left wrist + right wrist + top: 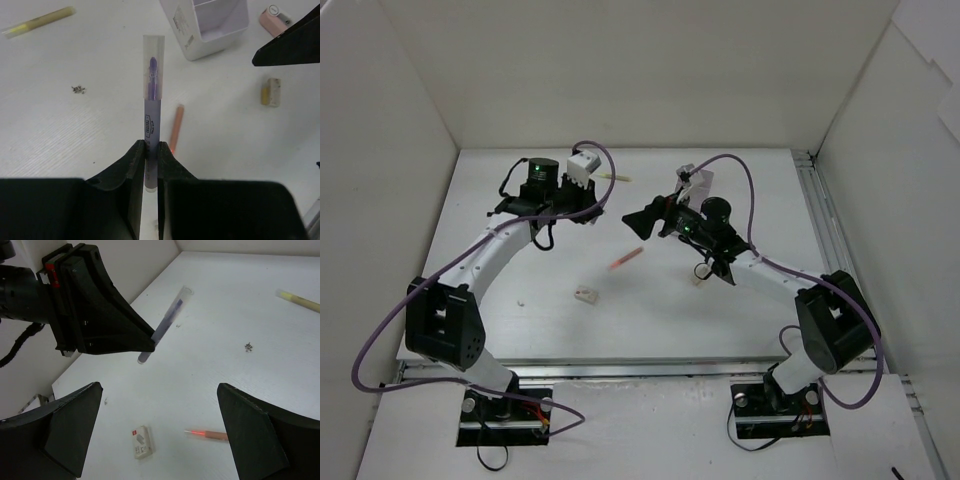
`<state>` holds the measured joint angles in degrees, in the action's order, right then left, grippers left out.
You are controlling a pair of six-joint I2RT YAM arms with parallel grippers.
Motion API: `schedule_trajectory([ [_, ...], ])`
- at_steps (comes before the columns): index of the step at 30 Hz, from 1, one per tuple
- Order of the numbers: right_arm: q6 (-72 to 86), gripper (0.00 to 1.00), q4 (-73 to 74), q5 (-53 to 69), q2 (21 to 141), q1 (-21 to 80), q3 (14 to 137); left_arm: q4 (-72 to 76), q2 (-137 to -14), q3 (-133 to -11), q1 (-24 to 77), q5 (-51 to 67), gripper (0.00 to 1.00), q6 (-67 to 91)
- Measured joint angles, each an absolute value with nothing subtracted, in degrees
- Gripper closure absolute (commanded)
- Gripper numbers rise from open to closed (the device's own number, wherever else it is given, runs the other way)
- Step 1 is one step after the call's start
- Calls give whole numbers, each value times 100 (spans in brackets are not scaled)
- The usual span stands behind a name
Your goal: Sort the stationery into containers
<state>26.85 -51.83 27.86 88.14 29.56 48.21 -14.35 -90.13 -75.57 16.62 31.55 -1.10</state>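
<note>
Next, I pass the purple pen (153,82) from my left gripper to my open right gripper, because the white divided box (215,25) stands next to my right arm, across from my left gripper.
My left gripper (151,145) is shut on a purple pen (152,95) with a clear cap and holds it above the table; it also shows in the right wrist view (149,341) with the pen (169,317). The white divided box (212,22) stands beyond the pen's tip, with a pink piece (274,20) beside it. An orange pen (175,127) (625,258) (212,434) lies on the table under the gap between the grippers. A yellow-green pen (37,21) (615,177) (300,301) lies further back. A beige eraser (271,91) and a white one (141,442) (585,294) lie loose. My right gripper (160,390) (642,220) is open and empty.
A tiny dark speck (77,89) (247,346) lies on the table. A small white bit (520,300) lies near the left arm. White walls enclose the table on three sides. A metal rail (815,200) runs along the right edge.
</note>
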Motion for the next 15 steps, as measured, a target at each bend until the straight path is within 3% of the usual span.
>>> schedule_trajectory([
  [10,3048,6,-5194,2008,8814,3015,4823,-1170,-9050,-7522,2381,3192,100,696],
  [13,3146,11,-5201,1809,8884,3089,4893,-1184,-9050,-7568,2692,3148,100,775],
  [15,3236,22,-5210,1653,8971,3107,4984,-1201,-9050,-7612,2812,3124,100,801],
])
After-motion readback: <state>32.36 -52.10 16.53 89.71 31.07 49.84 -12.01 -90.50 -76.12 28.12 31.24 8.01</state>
